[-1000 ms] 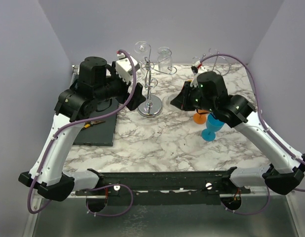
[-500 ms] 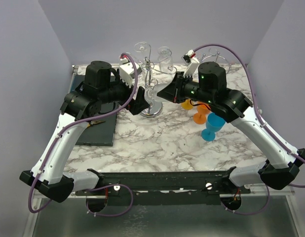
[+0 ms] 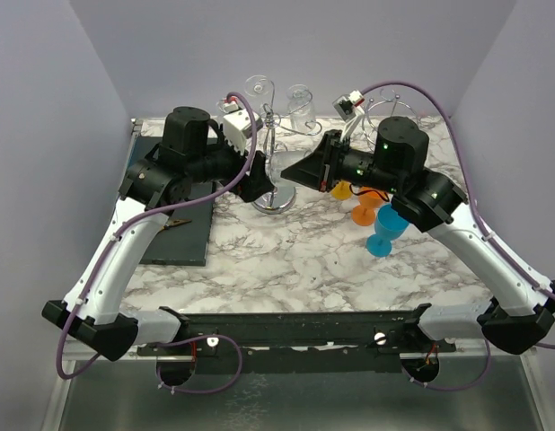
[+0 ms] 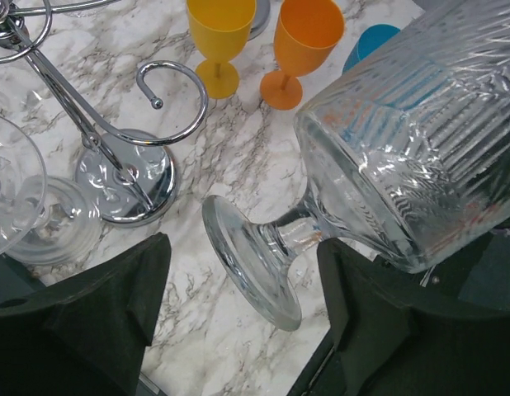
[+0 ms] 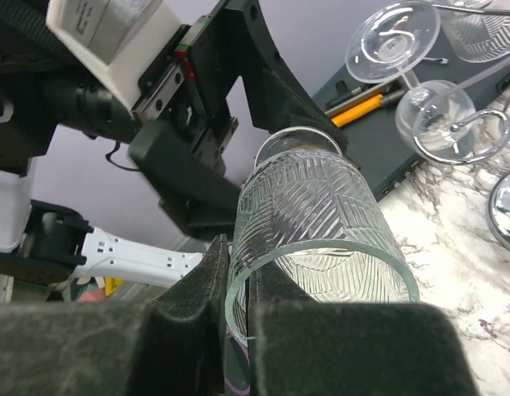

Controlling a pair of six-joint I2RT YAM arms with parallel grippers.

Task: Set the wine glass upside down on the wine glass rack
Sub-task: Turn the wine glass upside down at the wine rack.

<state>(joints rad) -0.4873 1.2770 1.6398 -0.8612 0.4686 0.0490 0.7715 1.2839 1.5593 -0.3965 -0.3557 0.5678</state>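
I should take the foot (image 4: 251,262) with my left gripper and turn it up, because my right gripper is pinching the tilted wine glass's rim (image 5: 238,285). After that, my right gripper should grip the wine glass's bowl.
A clear cut-glass wine glass (image 5: 313,223) lies tilted in the air, with my right gripper (image 5: 238,264) shut on the wall of its bowl at the rim. Its foot (image 4: 251,264) and stem point toward my left gripper (image 4: 243,322). That gripper is open, and its two dark fingers (image 4: 98,313) stand either side of the foot without touching it. From above, both grippers, left (image 3: 257,178) and right (image 3: 300,171), meet just in front of the chrome wine glass rack (image 3: 274,193). The rack's base (image 4: 127,177) and a hook sit left of the foot.
Two clear glasses (image 3: 258,87) (image 3: 300,97) hang at the rack's top. Yellow (image 4: 219,33), orange (image 4: 304,41) and blue (image 3: 385,232) goblets stand on the marble table to the right. A dark mat (image 3: 179,229) with tools lies left. A wire stand (image 3: 394,112) is back right.
My right arm has carried the glass left to the rack. My left arm has moved right, so its jaws now straddle the glass foot, and they have narrowed a little.
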